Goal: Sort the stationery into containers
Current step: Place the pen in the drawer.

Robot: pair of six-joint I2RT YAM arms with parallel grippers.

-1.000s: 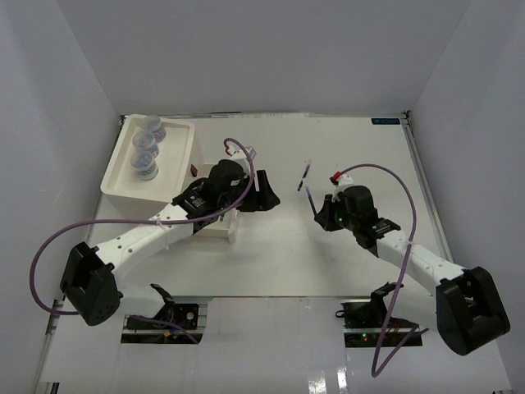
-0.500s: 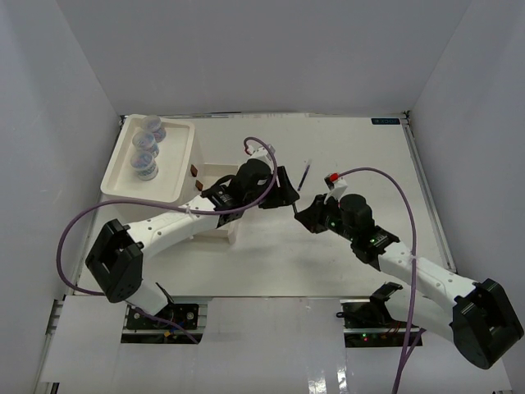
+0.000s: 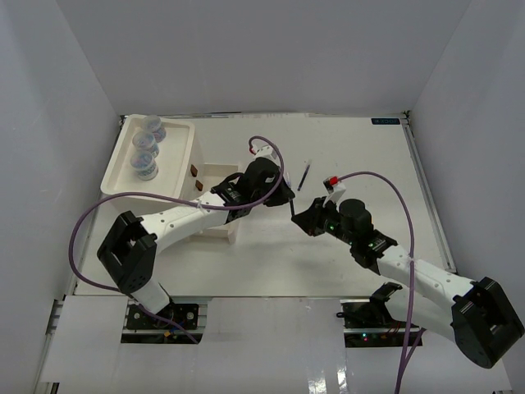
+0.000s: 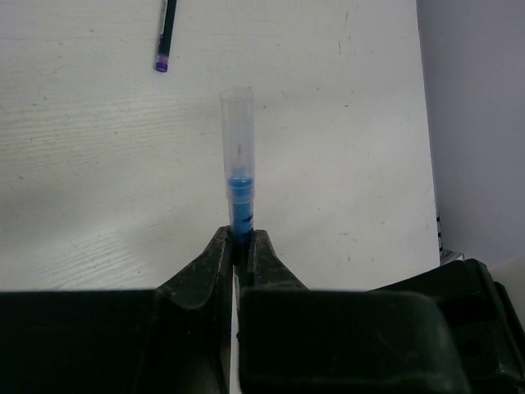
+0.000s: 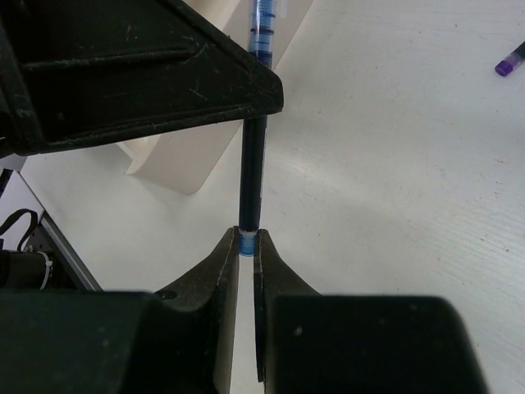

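My right gripper is holding the dark blue pen's end [image 3: 292,210] far from the drawer [image 3: 216,174], so it should let go and let my left gripper put the pen inside.
One dark blue pen [image 3: 294,208] with a clear cap [image 4: 236,131] hangs above the table between both grippers. My left gripper [image 4: 239,242] is shut on its blue part just below the cap. My right gripper [image 5: 248,242] is shut on the pen's other end [image 5: 253,164]. In the top view the left gripper [image 3: 286,197] and right gripper [image 3: 306,220] are a little apart, with the pen spanning the gap between them. A second dark pen [image 3: 304,176] with a purple end [image 4: 162,64] lies on the table behind them. The white container [image 3: 176,164] at the far left holds three clear jars [image 3: 145,146] in its top tray.
A pulled-out white drawer [image 3: 220,223] with brown knobs [image 3: 199,185] sits under my left forearm, beside the container. White walls close in the table on the left, back and right. Purple cables loop from both arms.
My left arm reached right to the pen held by the right gripper, and its jaws went from open to shut on it. The right arm shifted the pen slightly left.
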